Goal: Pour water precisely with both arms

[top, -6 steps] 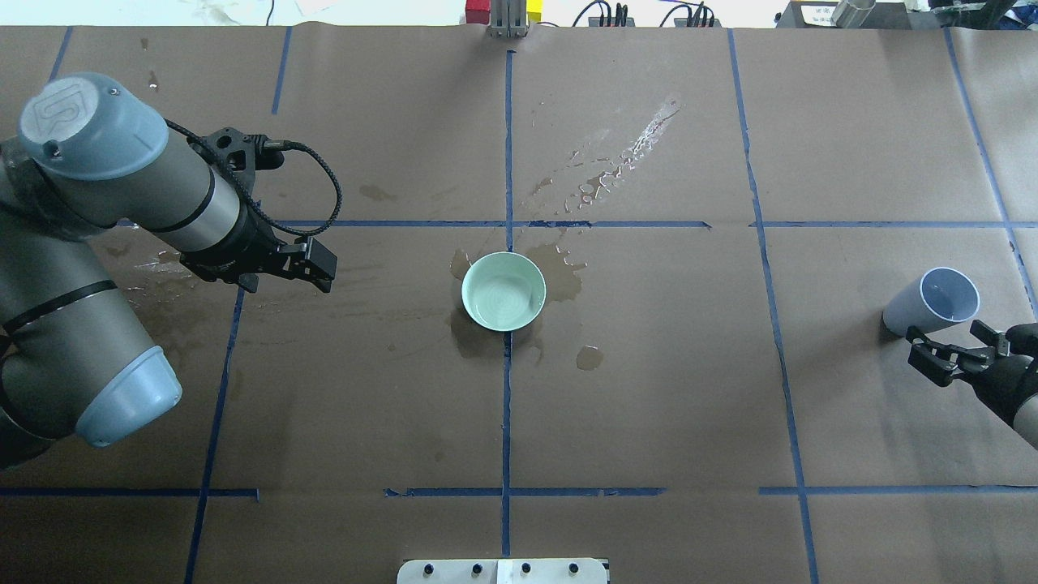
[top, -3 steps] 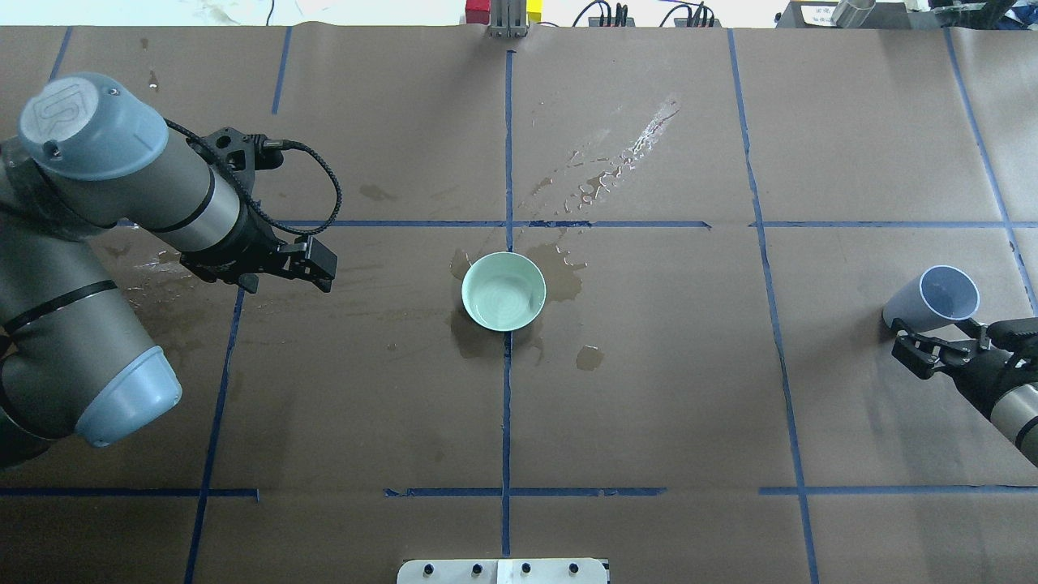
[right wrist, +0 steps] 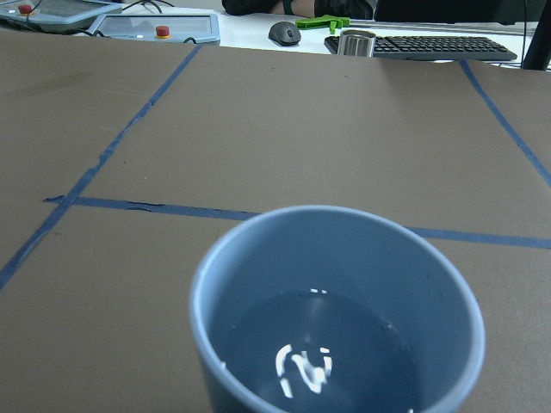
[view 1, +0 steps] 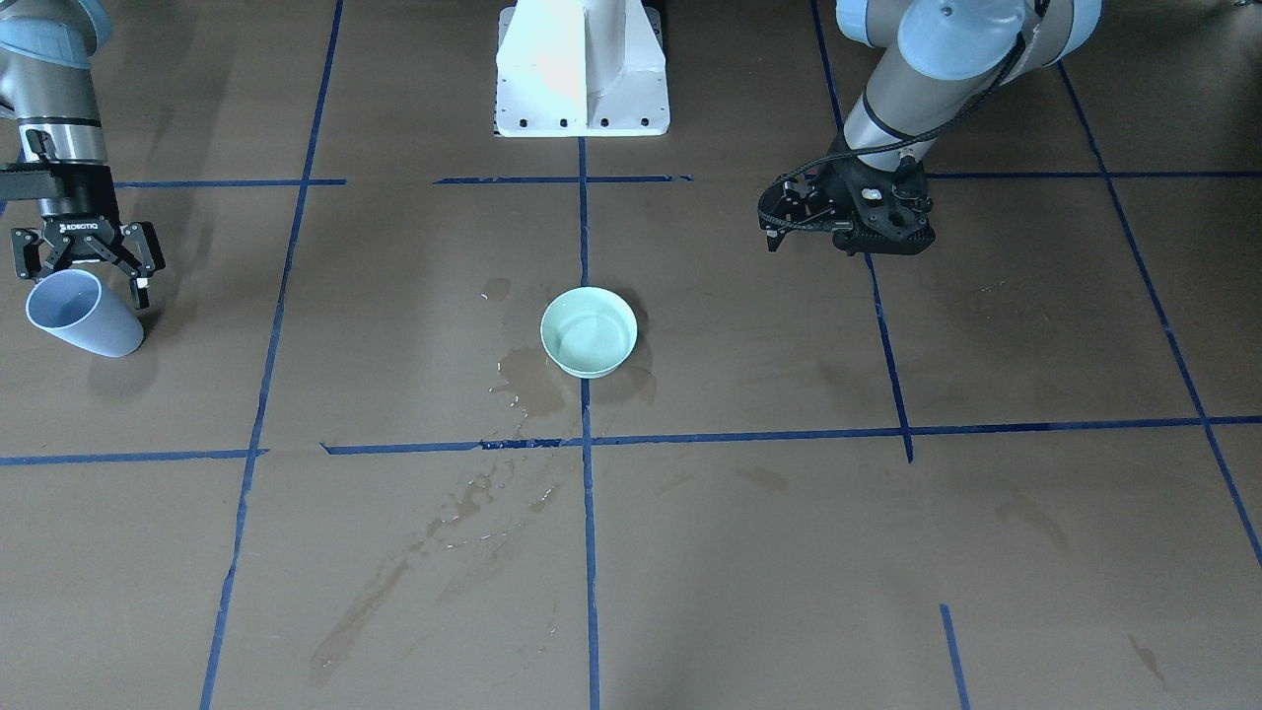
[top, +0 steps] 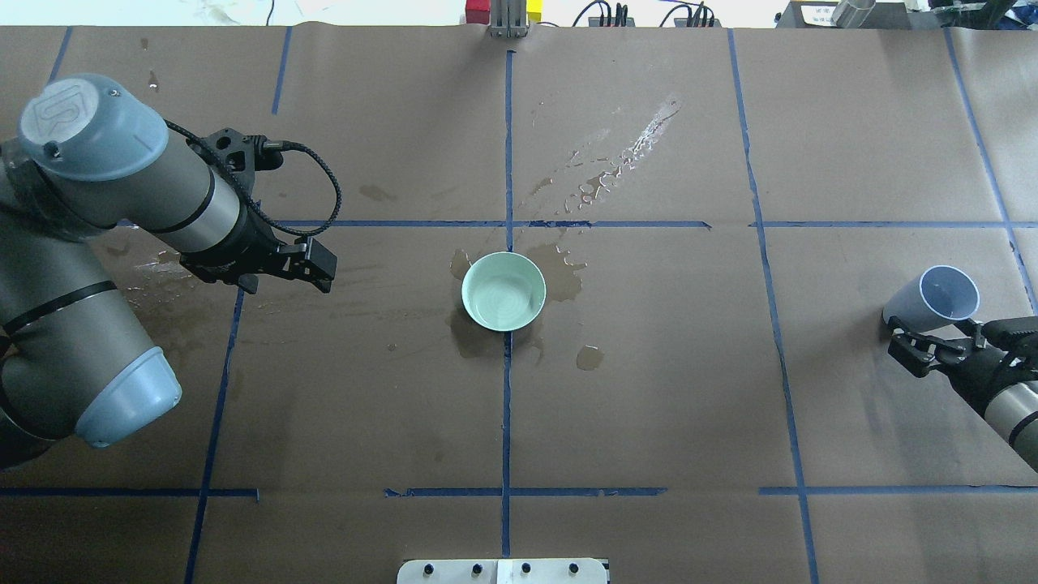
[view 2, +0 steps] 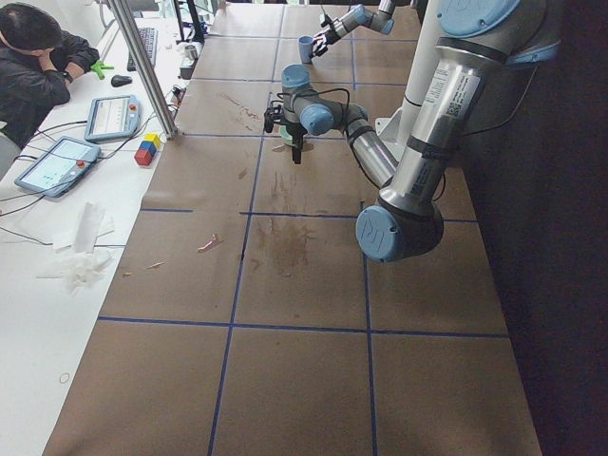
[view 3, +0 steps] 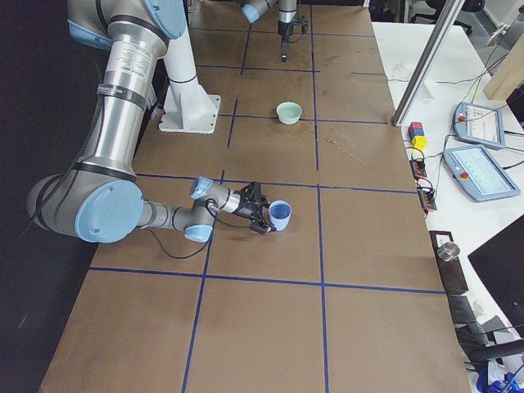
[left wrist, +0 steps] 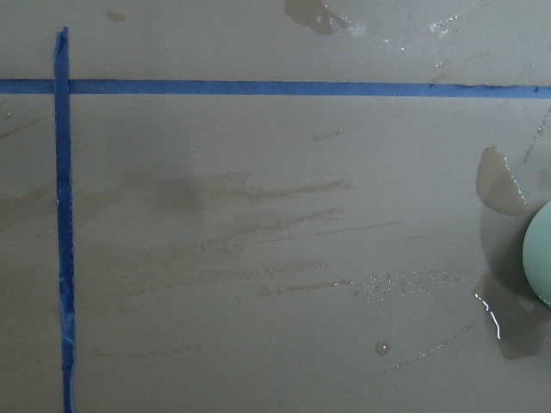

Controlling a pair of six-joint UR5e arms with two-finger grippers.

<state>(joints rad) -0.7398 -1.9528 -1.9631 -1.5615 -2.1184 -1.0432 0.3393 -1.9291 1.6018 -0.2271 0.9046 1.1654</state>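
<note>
My gripper will move the pale blue cup (view 1: 87, 315) across the brown paper, and the water (right wrist: 314, 353) should stay inside because it is well below the cup's rim.
A pale blue cup (top: 932, 298) stands at the table's right side; it also shows in the front view (view 1: 84, 316). The right wrist view shows the water (right wrist: 318, 357) low inside the cup (right wrist: 336, 258). My right gripper (top: 937, 341) is open just on the robot's side of the cup, with its fingers (view 1: 143, 281) spread at the cup's near wall; I cannot tell if they touch. A pale green bowl (top: 503, 290) sits at the centre. My left gripper (top: 318, 268) is open and empty, well to the left of the bowl, above the table.
Brown paper with a blue tape grid (top: 507, 365) covers the table. Dark wet blotches (top: 559, 276) ring the bowl, and a glistening spill streak (top: 624, 158) runs behind it. The white pedestal (view 1: 582, 69) stands at the robot's side. An operator (view 2: 38, 57) sits beyond the far edge.
My right gripper has moved in toward the blue cup, still open. The left arm, the bowl and the cup have stayed put.
</note>
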